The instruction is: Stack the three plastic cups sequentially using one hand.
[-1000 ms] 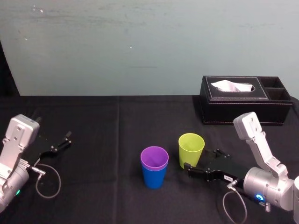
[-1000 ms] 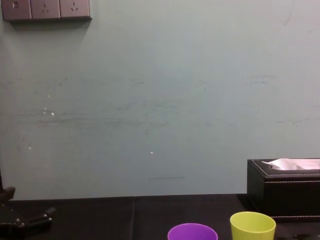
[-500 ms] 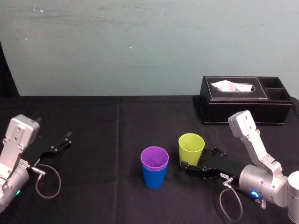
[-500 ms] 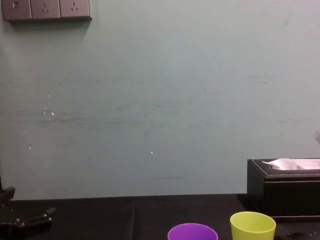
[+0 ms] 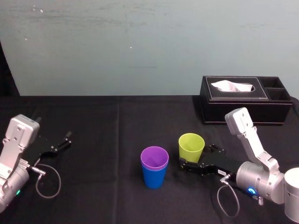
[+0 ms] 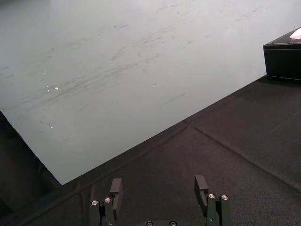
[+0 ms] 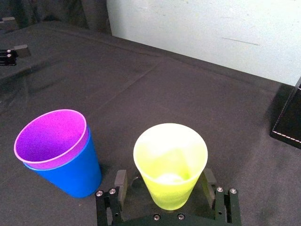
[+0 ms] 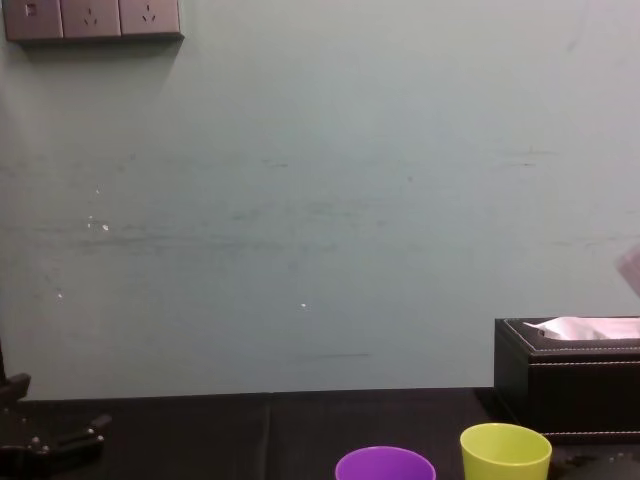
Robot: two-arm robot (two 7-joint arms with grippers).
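Observation:
A thin purple band (image 7: 57,163) is at the top of the blue cup, so the yellow-green cup (image 7: 170,167) should go down almost to its rim when I lower it into the purple cup.
The purple cup (image 5: 154,157) sits nested inside the blue cup (image 5: 154,178) at the table's middle. Just to their right the yellow-green cup (image 5: 191,147) stands upright on its own. My right gripper (image 5: 196,157) is low on the table, open, with one finger on each side of that cup's lower part. In the right wrist view the yellow-green cup (image 7: 170,165) stands between the fingers (image 7: 121,181) with a small gap on each side, and the purple-in-blue pair (image 7: 59,150) stands beside it. My left gripper (image 5: 60,143) rests open at the far left.
A black leather tissue box (image 5: 243,100) stands at the back right, behind my right arm. A loose cable loop (image 5: 46,182) lies by the left arm. The black tablecloth (image 5: 103,140) runs back to a pale wall.
My right gripper has slid left along the table, bringing its fingers farther around the yellow-green cup. The cups and the left arm have not moved.

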